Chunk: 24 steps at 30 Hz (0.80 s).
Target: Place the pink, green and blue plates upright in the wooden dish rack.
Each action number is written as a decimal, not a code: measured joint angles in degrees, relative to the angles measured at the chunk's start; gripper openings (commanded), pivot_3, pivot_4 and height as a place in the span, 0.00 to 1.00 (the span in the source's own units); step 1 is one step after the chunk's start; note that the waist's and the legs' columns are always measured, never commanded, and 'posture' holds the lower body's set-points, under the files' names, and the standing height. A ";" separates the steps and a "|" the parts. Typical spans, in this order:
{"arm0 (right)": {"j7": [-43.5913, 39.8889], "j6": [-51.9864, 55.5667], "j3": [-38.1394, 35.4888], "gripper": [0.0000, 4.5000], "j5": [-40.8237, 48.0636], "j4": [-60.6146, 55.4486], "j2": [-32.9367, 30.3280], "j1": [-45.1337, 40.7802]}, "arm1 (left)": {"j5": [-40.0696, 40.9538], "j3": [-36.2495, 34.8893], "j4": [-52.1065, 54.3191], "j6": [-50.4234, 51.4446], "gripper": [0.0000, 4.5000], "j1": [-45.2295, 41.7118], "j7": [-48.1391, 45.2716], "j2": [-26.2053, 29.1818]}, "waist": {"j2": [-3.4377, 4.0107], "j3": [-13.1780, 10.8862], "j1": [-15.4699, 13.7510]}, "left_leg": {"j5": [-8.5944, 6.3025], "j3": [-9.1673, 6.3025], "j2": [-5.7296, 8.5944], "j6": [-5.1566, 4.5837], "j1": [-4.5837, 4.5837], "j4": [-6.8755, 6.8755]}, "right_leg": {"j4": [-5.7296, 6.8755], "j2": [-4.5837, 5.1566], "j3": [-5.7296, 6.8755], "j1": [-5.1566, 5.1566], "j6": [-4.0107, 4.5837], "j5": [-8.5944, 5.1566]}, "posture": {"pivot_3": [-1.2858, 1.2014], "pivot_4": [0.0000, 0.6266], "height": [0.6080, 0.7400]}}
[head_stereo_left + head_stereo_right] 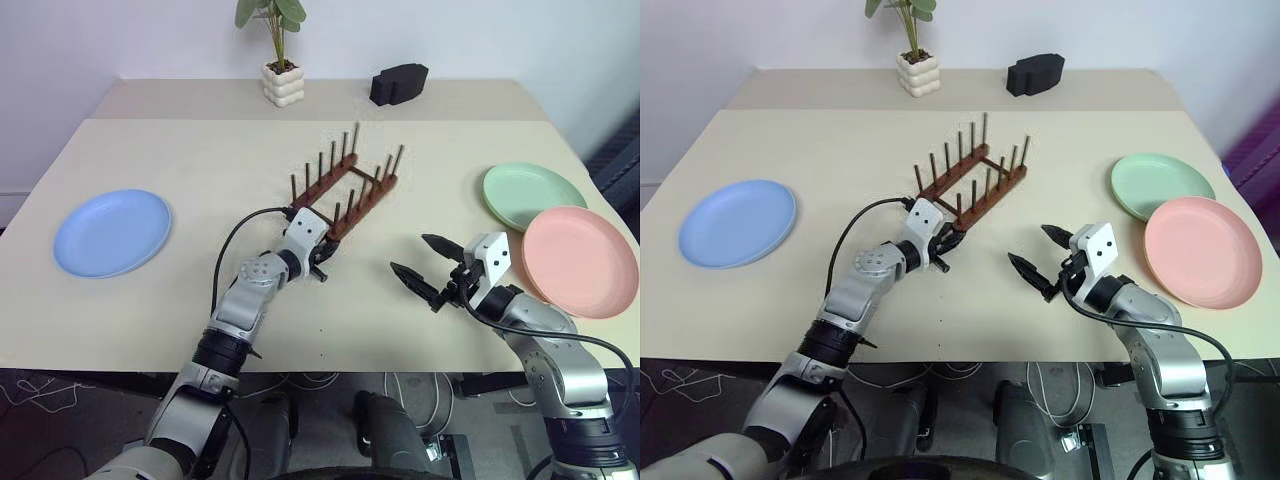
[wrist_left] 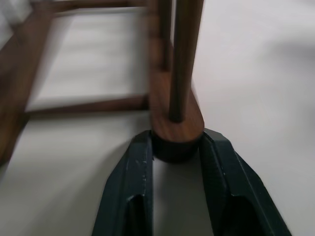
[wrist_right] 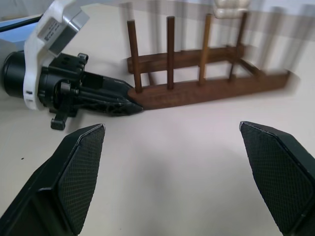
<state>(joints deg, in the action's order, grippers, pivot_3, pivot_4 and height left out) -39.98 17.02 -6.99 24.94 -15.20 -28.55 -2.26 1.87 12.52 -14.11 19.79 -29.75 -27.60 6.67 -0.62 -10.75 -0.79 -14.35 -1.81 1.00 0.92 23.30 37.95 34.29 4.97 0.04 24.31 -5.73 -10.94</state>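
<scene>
The wooden dish rack (image 1: 326, 183) is at a slant, so next my left gripper turns the rack around, then opens and pushes the rack's near side (image 1: 364, 208) straight with its fingers closed.
The wooden dish rack (image 1: 345, 188) stands at the table's middle, running diagonally, with no plate in it. My left gripper (image 2: 176, 143) is shut on the near end of one base rail, a finger (image 2: 129, 172) on each side of it. My right gripper (image 1: 410, 254) hovers open just right of the rack's near end, nothing between its fingers; it faces the rack (image 3: 206, 91) and the left gripper (image 3: 120, 101). The blue plate (image 1: 112, 231) lies flat at the far left. The green plate (image 1: 530, 195) and pink plate (image 1: 578, 260) lie flat at the right, the pink one overlapping the green's near edge.
A potted plant in a white pot (image 1: 282, 82) and a black object (image 1: 398, 84) stand at the back of the table (image 1: 200, 150). Bare tabletop lies between the rack and the plates on both sides.
</scene>
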 measured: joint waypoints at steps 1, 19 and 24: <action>0.05 -0.01 0.00 1.00 0.00 0.00 0.00 0.01 | -0.02 0.01 -0.07 -0.07 0.16 0.00 0.01 -0.05 | 0.00 0.00 0.02 | 0.00 0.00 0.00 0.00 0.00 0.00 | 0.00 0.00 0.00 0.00 0.00 0.00 | 0.52 0.24 0.98; -5.62 4.29 -0.50 1.00 1.69 -5.35 -6.50 10.31 | 6.91 3.70 0.39 -8.91 0.16 -0.71 -35.35 15.04 | 0.01 -0.02 0.05 | -0.02 0.02 -0.06 -0.02 0.03 0.00 | -0.04 0.00 0.03 0.04 0.04 -0.02 | 0.52 0.24 0.98; -5.26 4.54 -0.47 1.00 1.30 -6.06 -6.49 10.81 | 6.63 3.67 -7.25 -13.17 0.27 -5.08 -39.01 15.62 | 0.00 -0.02 0.07 | -0.03 0.02 -0.04 -0.04 0.06 0.00 | -0.05 0.02 0.02 0.04 0.02 -0.02 | 0.52 0.24 0.98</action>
<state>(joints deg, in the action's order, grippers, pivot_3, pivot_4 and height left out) -45.23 21.56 -7.47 26.24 -21.26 -35.04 8.55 8.50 16.20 -21.36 6.62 -34.84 -66.61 22.29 -0.61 -10.77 -0.73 -14.37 -1.79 0.96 0.89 23.36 37.96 34.24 4.98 0.06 24.36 -5.71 -10.96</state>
